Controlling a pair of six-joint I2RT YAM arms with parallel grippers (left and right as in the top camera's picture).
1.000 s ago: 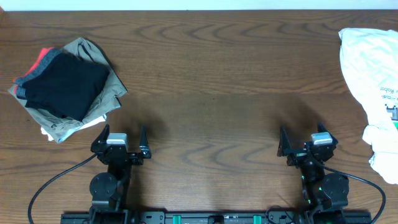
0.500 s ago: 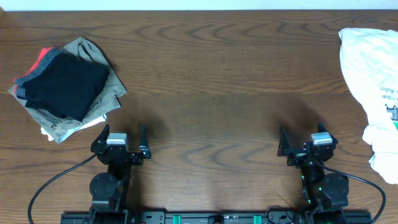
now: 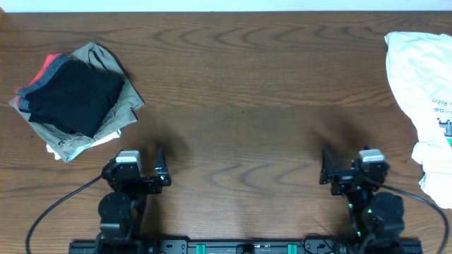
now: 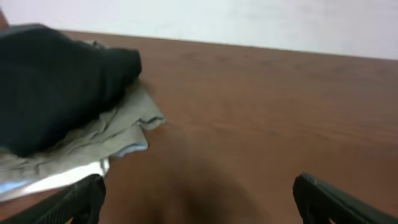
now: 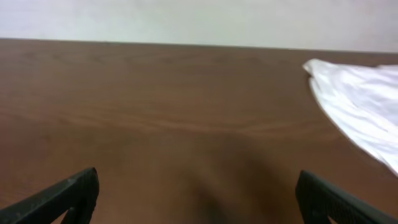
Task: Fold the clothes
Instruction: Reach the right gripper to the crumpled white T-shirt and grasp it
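Observation:
The white garment (image 3: 421,88) is bunched up at the table's edge, far from my left gripper, so next my right gripper pulls its near end (image 3: 429,164) to the middle before folding.
The clothes (image 3: 422,99), a wrinkly white garment with a small green and black print, lie bunched at the table's right edge; part of the white fabric (image 5: 357,109) shows at the right of the right wrist view. My right gripper (image 3: 344,169) sits near the front edge, left of the garment and apart from it, open and empty (image 5: 198,199). At the front left my left gripper (image 3: 139,168) is also open with nothing between its fingers (image 4: 199,200).
A stack of folded garments (image 3: 74,99), black on khaki with red and white showing, lies at the left (image 4: 59,93). The wooden table (image 3: 240,92) spreads between both piles. Cables run from the arm bases along the front edge.
Both grippers have shifted slightly toward the front edge and tilted. The clothes and the folded stack have not moved.

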